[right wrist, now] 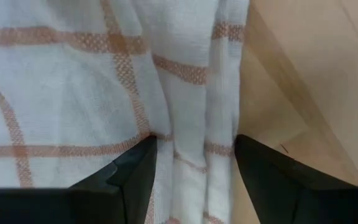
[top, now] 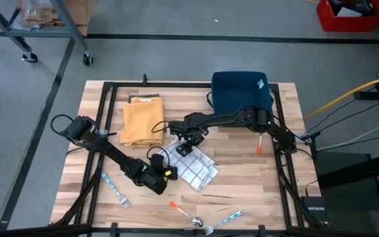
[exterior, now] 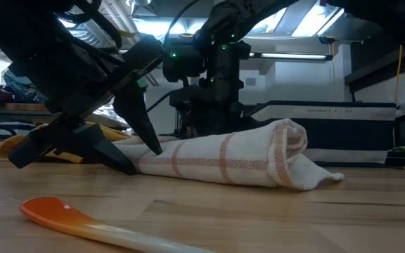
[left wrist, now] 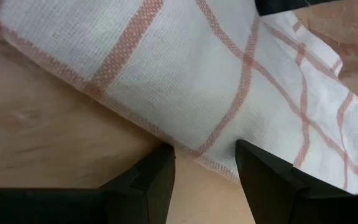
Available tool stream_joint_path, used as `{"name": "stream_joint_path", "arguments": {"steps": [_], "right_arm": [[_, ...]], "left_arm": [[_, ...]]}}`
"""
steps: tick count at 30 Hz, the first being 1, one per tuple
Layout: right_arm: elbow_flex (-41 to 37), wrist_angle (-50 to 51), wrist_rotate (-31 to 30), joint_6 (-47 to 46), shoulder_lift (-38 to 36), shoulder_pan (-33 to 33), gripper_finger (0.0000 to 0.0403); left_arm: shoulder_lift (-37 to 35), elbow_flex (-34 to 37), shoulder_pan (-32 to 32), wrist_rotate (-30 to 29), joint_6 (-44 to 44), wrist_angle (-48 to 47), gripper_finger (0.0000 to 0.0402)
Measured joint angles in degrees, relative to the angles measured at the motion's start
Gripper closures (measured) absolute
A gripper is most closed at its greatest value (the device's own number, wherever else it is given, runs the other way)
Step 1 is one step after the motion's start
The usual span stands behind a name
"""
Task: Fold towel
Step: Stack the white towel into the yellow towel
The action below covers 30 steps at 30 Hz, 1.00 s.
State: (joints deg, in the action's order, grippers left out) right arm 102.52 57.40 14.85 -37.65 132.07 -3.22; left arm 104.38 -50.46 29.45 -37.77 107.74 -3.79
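Observation:
The hem (left wrist: 199, 154) is loose between the fingers of the robot's left gripper, so the white towel (top: 195, 170) will bunch up there and hang in folds when the robot lifts it.
A white towel (top: 195, 168) with orange check lines lies bunched on the wooden table (top: 242, 191); in the low view the towel (exterior: 223, 158) is a low roll. My left gripper (top: 166, 174) is at its near left end, open, slanting down, with the towel's hem (left wrist: 213, 163) between its fingers. My right gripper (top: 185, 146) comes down on the far end, open, its fingers on either side of a lengthwise fold (right wrist: 194, 124). My left gripper has its open fingers (left wrist: 160, 168) on either side of the towel's hem, low at the table; I cannot tell whether they touch the cloth. My right gripper points down with a bunched fold between its open fingers (right wrist: 135, 165); whether they touch it, I cannot tell.
A yellow cloth (top: 141, 122) lies at the far left and a dark blue basket (top: 241, 92) at the far edge. A blue-handled fork (top: 114, 189), an orange-handled spoon (top: 185, 212) and another fork (top: 224, 222) lie near the front edge. An orange tool (top: 260, 146) lies right.

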Motion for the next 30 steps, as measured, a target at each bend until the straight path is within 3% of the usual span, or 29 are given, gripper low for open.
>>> {"name": "stream_joint_path", "arguments": {"steps": [6, 11, 20, 23, 26, 30], "right_arm": [[-0.1, -0.1, 4.5, 0.1, 0.2, 0.0, 0.0193], [-0.2, -0.2, 6.4, 0.1, 0.3, 0.0, 0.0244], [-0.4, -0.3, 11.8, 0.0, 0.6, 0.3, 0.0384], [-0.4, -0.5, 12.6, 0.4, 0.6, 0.5, 0.0387], [-0.2, -0.4, 12.7, 0.5, 0.7, 0.4, 0.0377], [1.4, -1.3, 12.3, 0.6, 0.8, 0.4, 0.0393]], "left_arm": [[0.2, 0.0, -2.0, 0.1, -1.1, 0.1, 0.0237], [0.3, 0.0, -3.3, 0.0, -4.1, 0.4, 0.0244], [0.5, 0.2, -3.8, -3.9, -9.5, 0.0, 0.0363], [0.5, 0.2, -3.8, -4.4, -10.4, 0.6, 0.0393], [0.5, 0.2, -3.7, -4.6, -12.5, 3.1, 0.0388], [0.2, -0.9, -3.6, -4.6, -16.0, 5.4, 0.0397]]}}
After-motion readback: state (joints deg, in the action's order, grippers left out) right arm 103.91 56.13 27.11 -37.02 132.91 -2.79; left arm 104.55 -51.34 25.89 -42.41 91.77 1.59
